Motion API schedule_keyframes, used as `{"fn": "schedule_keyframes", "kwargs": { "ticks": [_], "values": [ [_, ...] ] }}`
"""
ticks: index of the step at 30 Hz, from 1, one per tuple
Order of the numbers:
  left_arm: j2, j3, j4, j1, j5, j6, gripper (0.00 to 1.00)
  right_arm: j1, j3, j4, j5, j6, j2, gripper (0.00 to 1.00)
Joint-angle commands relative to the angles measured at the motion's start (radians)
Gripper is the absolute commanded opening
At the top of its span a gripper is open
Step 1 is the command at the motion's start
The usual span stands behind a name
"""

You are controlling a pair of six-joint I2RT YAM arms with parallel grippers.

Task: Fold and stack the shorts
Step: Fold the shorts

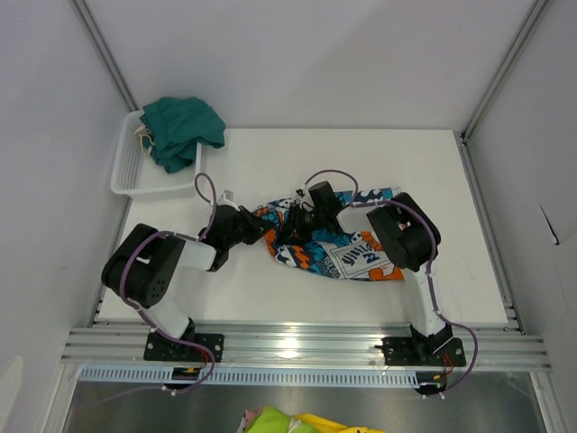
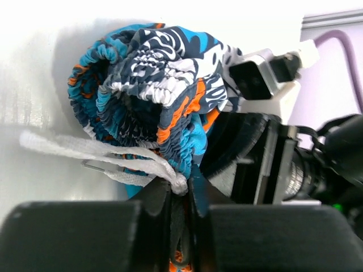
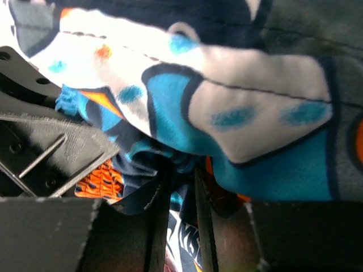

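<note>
I should have my right gripper let go of its fold of the shorts [image 3: 187, 156] and grip them again farther from my left gripper before folding, because the gathered waistband [image 2: 136, 105] lies rolled up next to my grippers, which are close together.
The patchwork-print shorts [image 1: 347, 248] lie bunched in the middle of the table. In the left wrist view their gathered waistband [image 2: 147, 85] is rolled up, with a white drawstring [image 2: 96, 150] trailing left. My left gripper [image 1: 258, 227] is at their left end, and its jaws [image 2: 180, 195] are shut on the waistband fabric by the drawstring knot. My right gripper [image 1: 302, 221] is just to its right and is shut on a fold of the same shorts [image 3: 181, 190]. The plain dark teal shorts [image 1: 185, 131] lie heaped in the basket, hanging over its far rim.
The white mesh basket [image 1: 135, 176] stands at the table's far left corner. Grey walls and aluminium posts close in both sides. The right arm's wrist hardware [image 2: 272, 79] sits close beside the left gripper. Bright cloth [image 1: 288, 421] lies below the front rail.
</note>
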Motion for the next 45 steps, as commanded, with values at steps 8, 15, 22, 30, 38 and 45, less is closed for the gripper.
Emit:
{"fn": "schedule_keyframes", "kwargs": {
  "ticks": [8,15,22,30,38,45],
  "values": [
    [-0.100,0.161,-0.319,-0.019,-0.092,0.149,0.00,-0.009,-0.078,-0.163,0.123,-0.105,-0.175,0.38],
    [-0.168,0.240,-0.585,-0.005,-0.077,0.256,0.00,-0.060,-0.136,-0.241,0.318,-0.173,-0.359,0.51],
    [-0.160,0.179,-0.562,0.010,0.038,0.301,0.00,-0.110,-0.119,-0.260,0.352,-0.204,-0.343,0.48],
    [-0.298,0.135,-0.600,0.013,0.046,0.410,0.00,-0.202,-0.070,-0.090,0.188,-0.122,-0.171,0.27],
    [-0.367,0.114,-0.665,0.044,0.029,0.473,0.00,-0.285,-0.131,0.331,-0.001,0.159,-0.016,0.17],
    [-0.398,0.134,-0.705,0.060,-0.001,0.548,0.00,-0.270,-0.037,0.056,0.042,0.055,-0.046,0.31]
  ]
}}
